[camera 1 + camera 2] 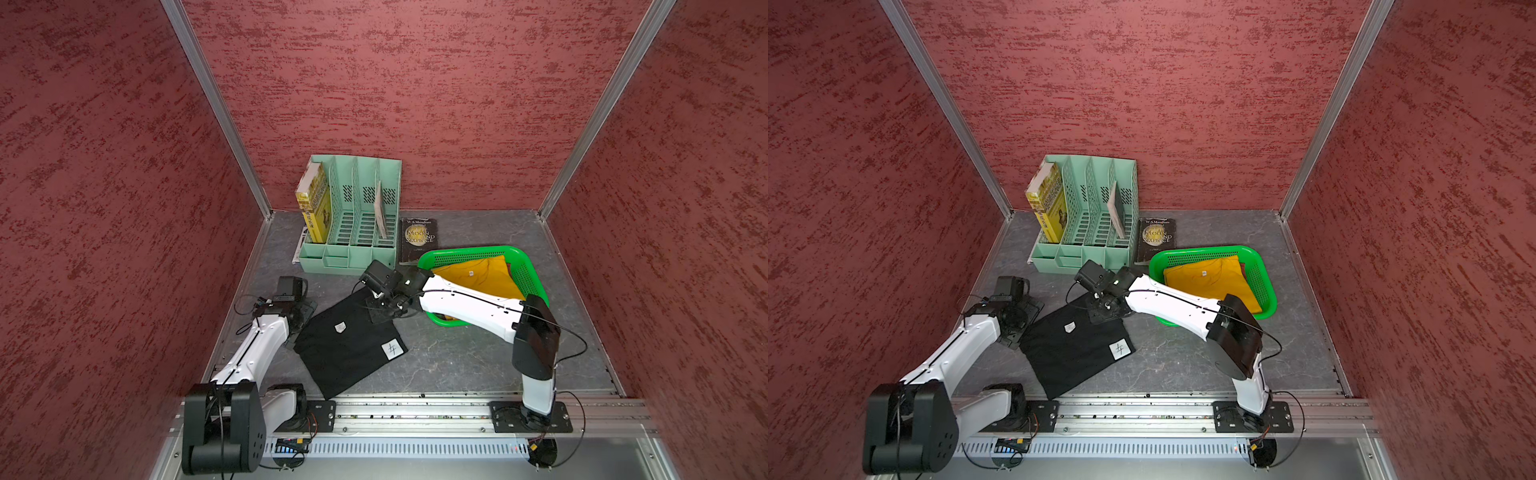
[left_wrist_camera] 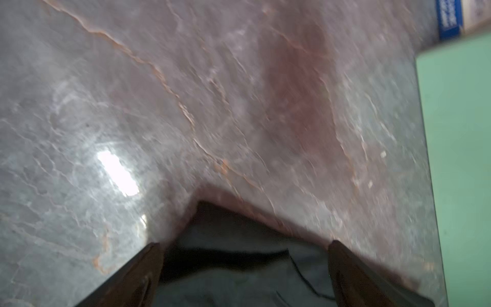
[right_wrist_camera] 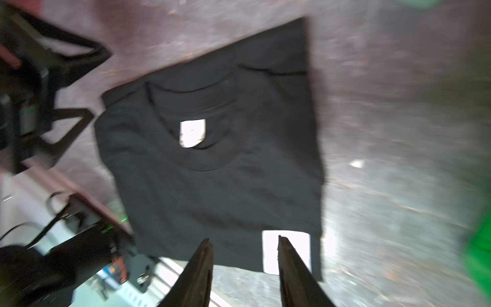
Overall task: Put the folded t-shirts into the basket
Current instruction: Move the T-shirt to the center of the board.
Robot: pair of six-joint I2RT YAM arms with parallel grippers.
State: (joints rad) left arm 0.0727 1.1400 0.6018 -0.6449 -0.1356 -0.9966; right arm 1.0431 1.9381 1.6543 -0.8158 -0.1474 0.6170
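My left gripper will take the black t-shirt (image 1: 349, 352) by the corner (image 1: 297, 347) next to its collar. The t-shirt lies at a slant to the basket, so I should turn it square first.
A black folded t-shirt (image 1: 349, 345) (image 1: 1071, 353) with a white "4" patch (image 1: 392, 348) lies flat on the table, near the front. My left gripper (image 1: 304, 311) (image 1: 1025, 316) is low at its far left corner, open wide, and the left wrist view shows that corner of the black shirt (image 2: 225, 265) between the fingers of the left gripper (image 2: 243, 244). My right gripper (image 1: 386, 307) (image 1: 1104, 309) (image 3: 243, 239) hovers over the shirt's far right corner, open with nothing in it. The green basket (image 1: 469, 251) (image 1: 1204, 251) holds a yellow shirt (image 1: 482, 274) (image 1: 1212, 278); a dark red edge (image 1: 1243, 270) shows under it.
A mint-green file organizer (image 1: 353, 232) with a yellow book (image 1: 313, 203) stands at the back. A black paperback (image 1: 419, 237) lies between it and the basket. The right forearm (image 1: 465, 303) crosses the basket's near corner. Red walls enclose three sides.
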